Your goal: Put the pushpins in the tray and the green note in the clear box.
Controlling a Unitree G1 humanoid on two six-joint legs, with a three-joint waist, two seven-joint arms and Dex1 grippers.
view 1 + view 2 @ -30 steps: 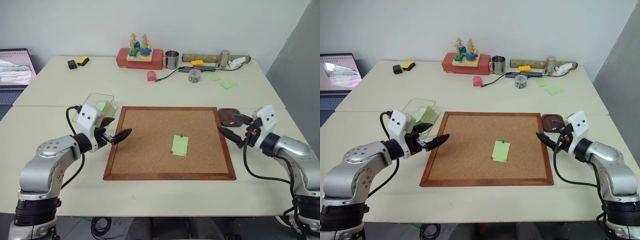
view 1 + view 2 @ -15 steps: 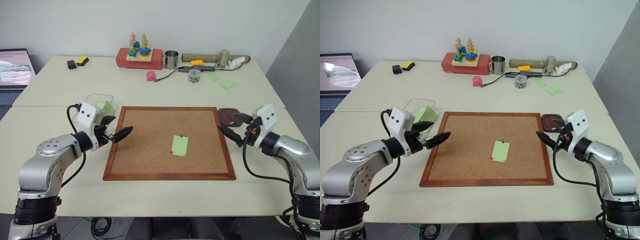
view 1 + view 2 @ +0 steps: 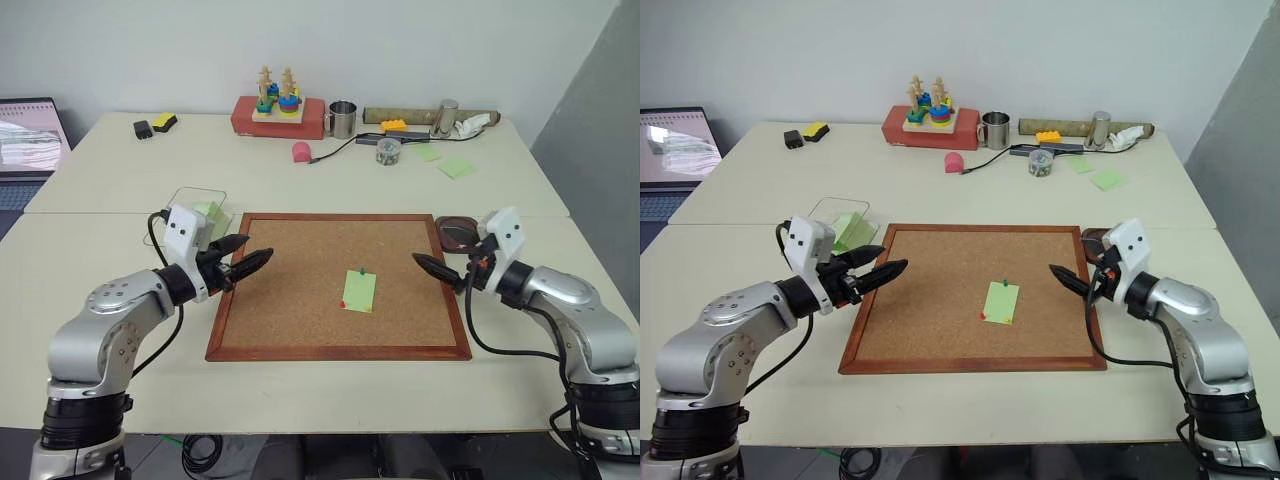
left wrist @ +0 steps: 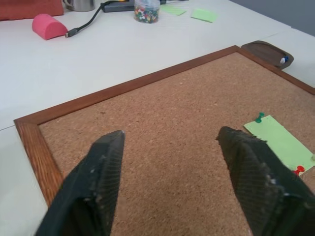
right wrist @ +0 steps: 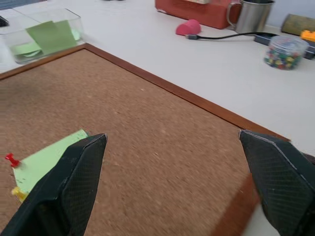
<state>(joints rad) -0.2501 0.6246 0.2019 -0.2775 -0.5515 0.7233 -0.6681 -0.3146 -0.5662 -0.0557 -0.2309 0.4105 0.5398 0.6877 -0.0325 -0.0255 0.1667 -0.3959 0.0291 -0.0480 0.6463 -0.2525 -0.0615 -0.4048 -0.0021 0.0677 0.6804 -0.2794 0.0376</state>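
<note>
The red pushpin [image 3: 343,304] is stuck through the green note's corner [image 3: 359,290], so when the robot pulls the red pushpin, the green note should come up with it.
The green note [image 3: 360,290] lies flat on the cork board [image 3: 300,310], right of its middle. A green pushpin [image 3: 361,270] holds its top edge and a red pushpin [image 3: 343,304] sits at its lower left corner. The dark reddish tray [image 3: 452,231] lies just off the board's far right corner. The clear box [image 3: 198,209] stands off the far left corner with bent green notes inside. My left gripper [image 3: 252,252] hovers open over the board's left edge, holding nothing. My right gripper [image 3: 438,256] hovers open over the right edge, near the tray, also holding nothing.
Along the table's far side stand a red block with a stacking toy [image 3: 280,112], a metal cup [image 3: 343,118], a pink object [image 3: 302,151], a jar of pins [image 3: 389,150] and loose green notes [image 3: 456,167]. A laptop [image 3: 28,135] sits at the far left.
My right gripper has moved left, in over the board's right edge. My left gripper has edged right toward the board and its fingers have drawn closer together.
</note>
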